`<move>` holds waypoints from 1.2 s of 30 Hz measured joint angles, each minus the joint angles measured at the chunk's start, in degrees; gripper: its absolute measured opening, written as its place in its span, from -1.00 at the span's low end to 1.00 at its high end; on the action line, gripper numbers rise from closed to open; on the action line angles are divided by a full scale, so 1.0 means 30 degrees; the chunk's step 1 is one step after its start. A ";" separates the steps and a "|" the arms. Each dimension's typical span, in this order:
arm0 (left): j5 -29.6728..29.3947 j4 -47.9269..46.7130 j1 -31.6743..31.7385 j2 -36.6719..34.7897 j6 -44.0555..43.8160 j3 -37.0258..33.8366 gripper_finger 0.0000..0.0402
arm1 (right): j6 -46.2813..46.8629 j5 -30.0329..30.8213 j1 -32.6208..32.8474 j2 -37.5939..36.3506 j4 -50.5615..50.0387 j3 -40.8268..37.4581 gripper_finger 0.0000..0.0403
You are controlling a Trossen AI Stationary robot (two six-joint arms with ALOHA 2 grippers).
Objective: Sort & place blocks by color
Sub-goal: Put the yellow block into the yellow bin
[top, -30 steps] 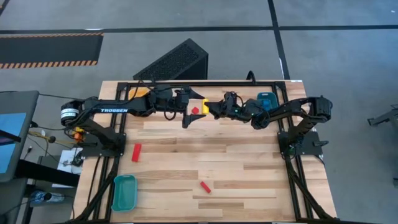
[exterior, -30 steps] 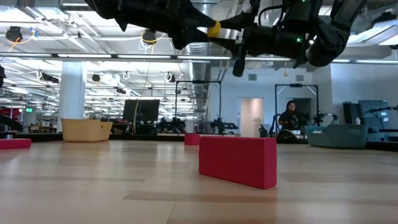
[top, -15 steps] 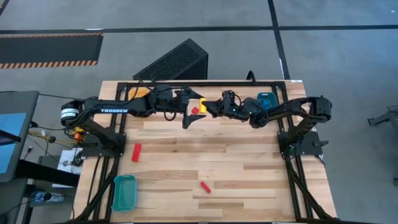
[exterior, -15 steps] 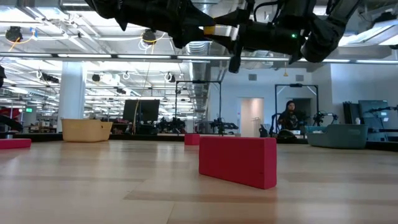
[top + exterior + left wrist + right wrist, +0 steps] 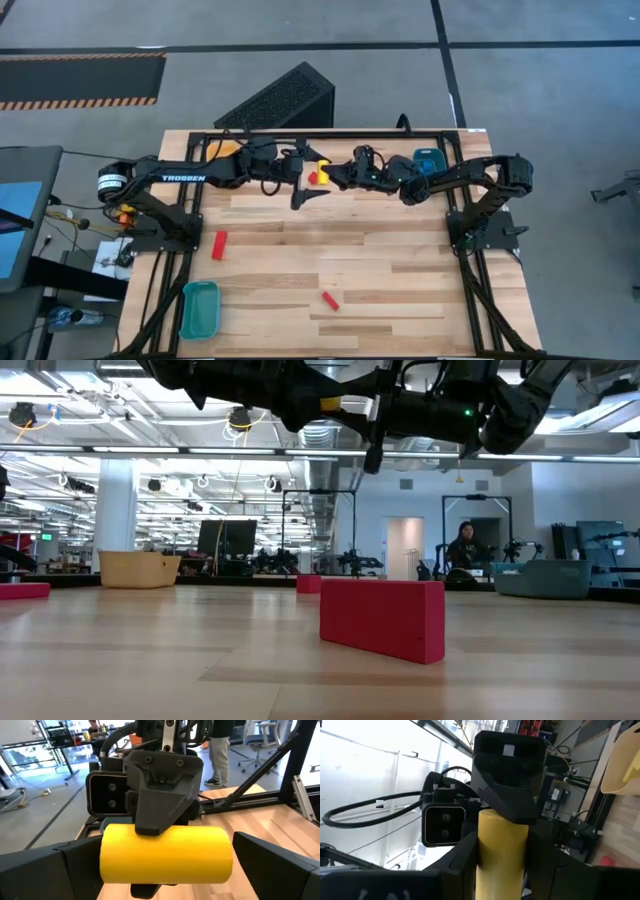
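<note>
I should grab the yellow block by its ends (image 5: 225,855) with my left gripper and bring it to the yellow tray (image 5: 223,150), because my right gripper is holding it far from there.
A yellow block (image 5: 167,852), a short bar, is held level in the air over the table's far middle (image 5: 323,170), with my right gripper (image 5: 502,870) shut on it. My left gripper (image 5: 167,870) faces it, open, one finger (image 5: 45,870) beyond each end of the bar; a gap shows at one end. A red block (image 5: 313,178) lies on the table under the two grippers. Two more red blocks (image 5: 219,243) (image 5: 329,299) lie nearer on the wood. My right gripper pinches the yellow block's middle (image 5: 200,842) between its two fingers, one on the upper long side and one on the lower. The fingers come level from the table's right and lie across the bar. The bar is level and lifted clear of the table.
A teal tray (image 5: 199,307) sits at the near left, another teal tray (image 5: 428,160) at the far right, and a yellow tray (image 5: 225,150) at the far left under my left arm. In the low view a red block (image 5: 382,618) stands close. A person (image 5: 465,550) sits beyond the table.
My right gripper has edged toward the table's left, toward my left gripper, carrying the yellow block, which has stayed level and clear of the table and now sits between the left gripper's open fingers.
</note>
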 joint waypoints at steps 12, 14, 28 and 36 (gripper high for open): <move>-0.1659 0.0186 0.0008 -0.0095 0.1012 0.0000 0.72 | -0.0074 0.0030 -0.0416 0.0007 0.0006 0.0000 -0.28; -0.1804 0.0182 0.0097 -0.0095 0.1213 0.0000 0.62 | -0.0095 -0.0385 -0.0580 0.0007 -0.0021 0.0000 -0.28; -0.7904 -0.3856 0.2159 -0.1901 -0.1774 0.0023 0.24 | -0.3262 -0.1135 -0.2190 0.0019 -0.2586 0.0007 -0.02; -1.1868 -1.4086 0.7527 -0.3956 -0.8244 -0.1651 0.26 | -0.3576 -0.0805 -0.2445 0.0022 -0.8921 0.0000 0.03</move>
